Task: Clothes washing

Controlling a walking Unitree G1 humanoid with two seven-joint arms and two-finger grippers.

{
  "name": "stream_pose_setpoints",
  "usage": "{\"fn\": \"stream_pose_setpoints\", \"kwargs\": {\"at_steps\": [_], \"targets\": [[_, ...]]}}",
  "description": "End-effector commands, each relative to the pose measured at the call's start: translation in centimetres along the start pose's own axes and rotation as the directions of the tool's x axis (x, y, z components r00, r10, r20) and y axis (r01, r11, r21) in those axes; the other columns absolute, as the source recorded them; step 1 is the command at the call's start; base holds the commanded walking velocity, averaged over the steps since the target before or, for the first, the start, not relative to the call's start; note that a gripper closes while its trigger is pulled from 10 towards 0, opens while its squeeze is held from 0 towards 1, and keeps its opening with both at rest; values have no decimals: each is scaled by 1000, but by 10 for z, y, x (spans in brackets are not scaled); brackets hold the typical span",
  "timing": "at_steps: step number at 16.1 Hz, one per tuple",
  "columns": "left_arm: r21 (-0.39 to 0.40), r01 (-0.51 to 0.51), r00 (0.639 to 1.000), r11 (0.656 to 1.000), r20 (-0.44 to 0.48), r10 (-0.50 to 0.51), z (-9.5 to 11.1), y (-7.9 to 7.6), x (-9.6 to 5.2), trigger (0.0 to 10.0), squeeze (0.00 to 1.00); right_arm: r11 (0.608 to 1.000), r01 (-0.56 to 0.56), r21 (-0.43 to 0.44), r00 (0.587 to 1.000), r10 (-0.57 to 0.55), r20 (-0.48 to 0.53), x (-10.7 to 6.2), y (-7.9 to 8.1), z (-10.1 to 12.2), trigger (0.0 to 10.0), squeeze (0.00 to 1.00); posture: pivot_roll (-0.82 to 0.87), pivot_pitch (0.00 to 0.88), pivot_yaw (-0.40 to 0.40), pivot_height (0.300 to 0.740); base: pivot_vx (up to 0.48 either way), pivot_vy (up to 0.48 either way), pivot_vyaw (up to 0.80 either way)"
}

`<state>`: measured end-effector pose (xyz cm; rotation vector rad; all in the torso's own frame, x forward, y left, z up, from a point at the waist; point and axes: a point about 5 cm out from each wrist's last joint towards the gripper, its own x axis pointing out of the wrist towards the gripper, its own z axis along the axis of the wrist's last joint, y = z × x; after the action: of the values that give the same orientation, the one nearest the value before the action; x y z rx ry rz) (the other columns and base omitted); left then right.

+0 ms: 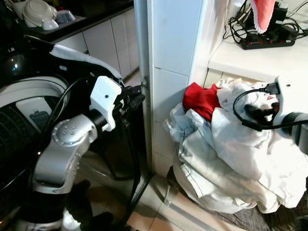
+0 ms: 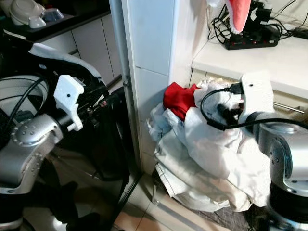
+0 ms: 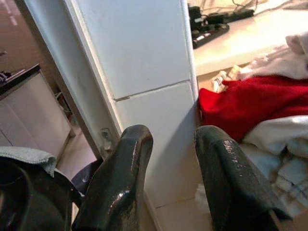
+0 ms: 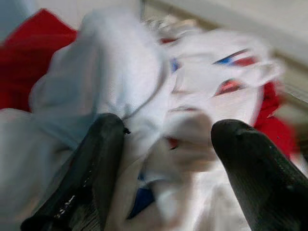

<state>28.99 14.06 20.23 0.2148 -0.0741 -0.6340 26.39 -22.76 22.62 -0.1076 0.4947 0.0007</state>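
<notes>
Red cloth [image 4: 274,120] sticks out past the edge of the white garment [image 4: 187,137], so the robot should expect more red cloth hidden under the garment when it lifts it.
A heap of white laundry [image 1: 226,159] with a red garment [image 1: 201,100] on top lies on a raised dark grey surface against a white tiled pillar [image 1: 168,72]. My right gripper [image 4: 168,159] is open, low over the top of the heap, with white cloth [image 4: 115,82] bulging between its fingers [image 4: 96,163]; that view is blurred. My left gripper [image 3: 168,159] is open and holds nothing. It hangs in front of the pillar's edge, left of the heap, near the washing machine [image 1: 24,103]. The red garment [image 3: 250,103] lies past its fingers [image 3: 122,178].
A pale cloth [image 1: 82,55] is draped over the dark machine at the left. A white counter [image 1: 260,60] above the heap carries a black power strip [image 1: 267,41] and cables. Kitchen cabinets [image 1: 110,41] stand behind. Tiled floor [image 1: 159,207] shows below the pillar.
</notes>
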Motion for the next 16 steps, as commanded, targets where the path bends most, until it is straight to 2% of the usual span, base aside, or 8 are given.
{"fn": "stream_pose_setpoints", "kwargs": {"at_steps": [1,3,4,5,8,16], "targets": [[13,6,1000,1000,-9,-5,0,-5,0,10000,0,999,-37,39,999,38,-5,0,0,-1,10000,0,-50,0,45,740,0,0,0],[-3,50,999,999,-14,-50,-1,-11,-1,10000,0,996,-55,71,994,61,-92,2,1,-14,10000,0,-49,0,47,740,0,0,0],[5,70,997,998,-16,-70,0,-11,-1,10000,0,996,-56,65,989,65,-134,3,1,-22,4706,0,-47,0,47,740,0,0,0],[13,81,996,997,-21,-81,0,-11,-1,10000,0,997,-51,56,986,59,-153,3,0,-26,0,0,-47,0,47,740,0,0,0],[13,95,995,995,-24,-94,1,-12,-3,10000,0,997,-45,58,986,53,-157,3,0,-28,0,0,-46,0,50,740,0,0,0],[-6,105,994,994,-15,-105,1,-14,-2,10000,0,998,-43,38,994,47,-99,-3,-3,-15,0,0,-53,0,54,740,0,0,0]]}}
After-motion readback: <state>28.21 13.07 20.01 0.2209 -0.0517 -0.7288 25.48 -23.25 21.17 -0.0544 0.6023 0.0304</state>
